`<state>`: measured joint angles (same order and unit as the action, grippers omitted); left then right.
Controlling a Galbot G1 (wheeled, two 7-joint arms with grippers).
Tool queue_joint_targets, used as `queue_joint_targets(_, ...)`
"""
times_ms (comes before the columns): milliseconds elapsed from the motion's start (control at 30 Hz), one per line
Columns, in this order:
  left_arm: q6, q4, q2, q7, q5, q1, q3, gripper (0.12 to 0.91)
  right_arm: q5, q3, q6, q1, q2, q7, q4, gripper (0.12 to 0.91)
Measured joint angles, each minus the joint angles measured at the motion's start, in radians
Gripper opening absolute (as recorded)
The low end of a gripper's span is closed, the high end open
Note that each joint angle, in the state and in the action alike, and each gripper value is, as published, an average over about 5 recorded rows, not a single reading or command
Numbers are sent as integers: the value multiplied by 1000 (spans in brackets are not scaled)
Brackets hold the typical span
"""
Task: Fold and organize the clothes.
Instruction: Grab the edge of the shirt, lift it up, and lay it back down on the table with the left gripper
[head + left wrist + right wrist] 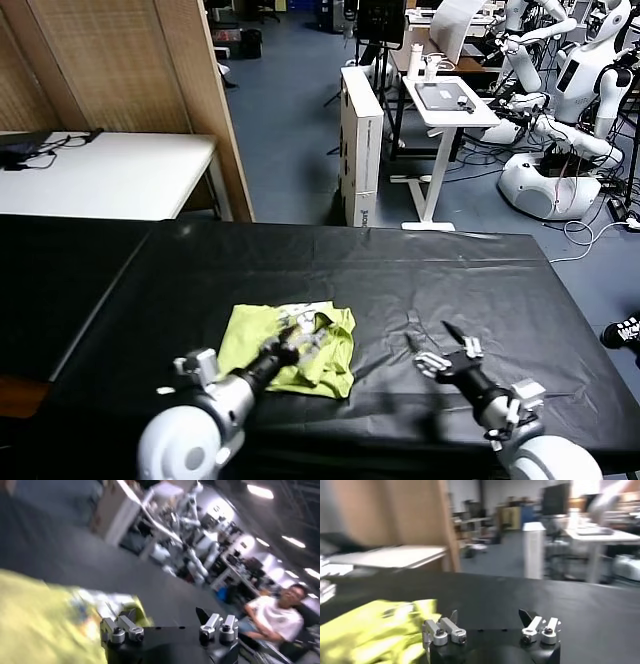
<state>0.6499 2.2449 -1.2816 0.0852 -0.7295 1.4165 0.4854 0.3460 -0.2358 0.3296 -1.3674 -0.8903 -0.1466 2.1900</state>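
Next, my left gripper backs off from the T-shirt's edge [343,345] that lies rumpled under it, facing my right gripper, so that my right gripper can tidy that edge [340,380] meanwhile.
The clothes are one lime yellow-green T-shirt [262,338], lying folded into a small rough square on the black table [400,265], left of centre near the front. My left gripper [303,338] hangs open just over the shirt's right part, nothing between its fingers. In the left wrist view the shirt [40,625] fills the area beside the open left gripper [167,614]. My right gripper [430,337] stands open above bare cloth to the right of the shirt. The right wrist view shows the shirt [375,630] off to the side of the right gripper [489,615].
Beyond the black table stand a white table [110,170] at the back left, a wooden partition [130,60], a tall white box [362,140], a white desk [450,100] and other robots [560,120]. A seated person [277,617] shows in the left wrist view.
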Motion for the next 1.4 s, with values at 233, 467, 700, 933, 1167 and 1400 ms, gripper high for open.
queue_joint_targets(233,-6,0,4,-5,69,35,27,907,-86,201,106,177,12,-52,-38,907)
queue_joint_targets(467,-9,-15,15,-5,105,55,46,907,-100,368,195,403,-8,-61,-87,907)
queue_joint_targets(700,-18,-26,12,-5,127,68,71,907,-178,514,326,601,-55,-59,-138,907)
queue_joint_targets(933,-23,-32,13,-6,140,69,80,907,-253,570,407,689,-51,-95,-132,907)
queue_joint_targets(1167,-26,-39,11,-10,155,63,67,907,-294,548,407,665,-8,-127,-117,907)
queue_joint_targets(1400,-29,-42,10,-12,171,70,62,907,-302,529,407,623,0,-138,-111,907)
